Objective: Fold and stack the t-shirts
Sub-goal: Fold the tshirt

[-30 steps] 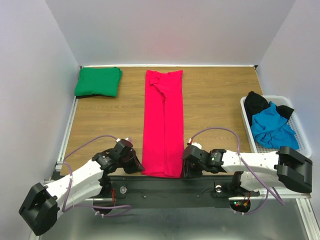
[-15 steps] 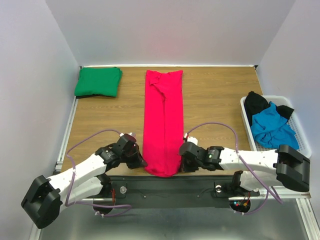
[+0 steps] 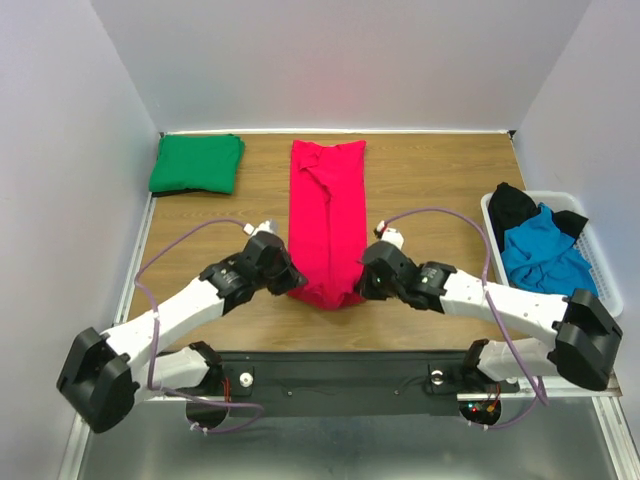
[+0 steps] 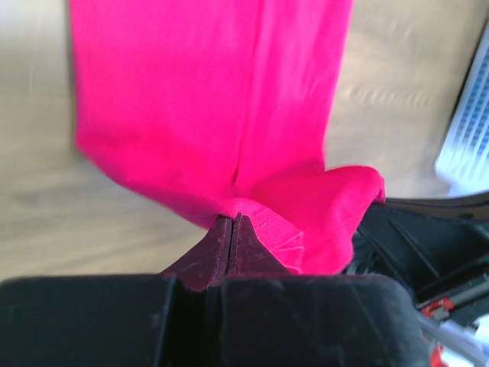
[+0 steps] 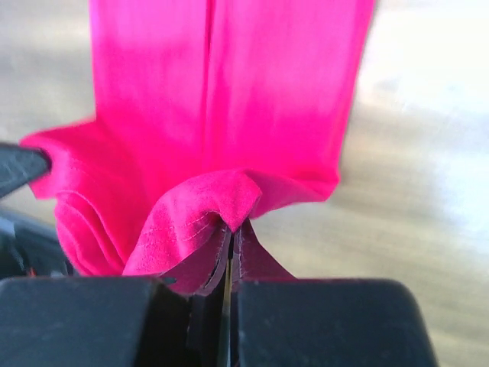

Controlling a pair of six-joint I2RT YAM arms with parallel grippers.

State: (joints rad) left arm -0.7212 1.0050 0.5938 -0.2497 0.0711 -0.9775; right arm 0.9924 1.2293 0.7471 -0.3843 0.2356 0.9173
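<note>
The robot's grippers hold the hem's corners point(image 3: 351, 297) level across the straight strip of the t-shirt, so the right gripper should go on carrying the hem forward until it lies partway along the strip point(image 3: 345, 197), well short of the far end.
A crimson red t-shirt point(image 3: 328, 205) lies as a long narrow strip down the middle of the table, its near end lifted and doubled back. My left gripper point(image 3: 291, 283) is shut on the left corner of that hem point(image 4: 252, 218). At the right corner, my right gripper point(image 3: 364, 283) is likewise shut on the hem point(image 5: 218, 202). A folded emerald green t-shirt point(image 3: 197, 163) rests at the far left corner. In the basket, a bright blue t-shirt point(image 3: 545, 255) lies crumpled on a black t-shirt point(image 3: 512, 207).
A white slatted plastic basket point(image 3: 603, 262) stands at the right edge of the table. Purple cables loop up from both arms. Grey walls close in the table on three sides.
Both grippers have shut on the near hem of the red t-shirt and carried it away from the table's front edge toward the far side, so the strip now ends farther back.
</note>
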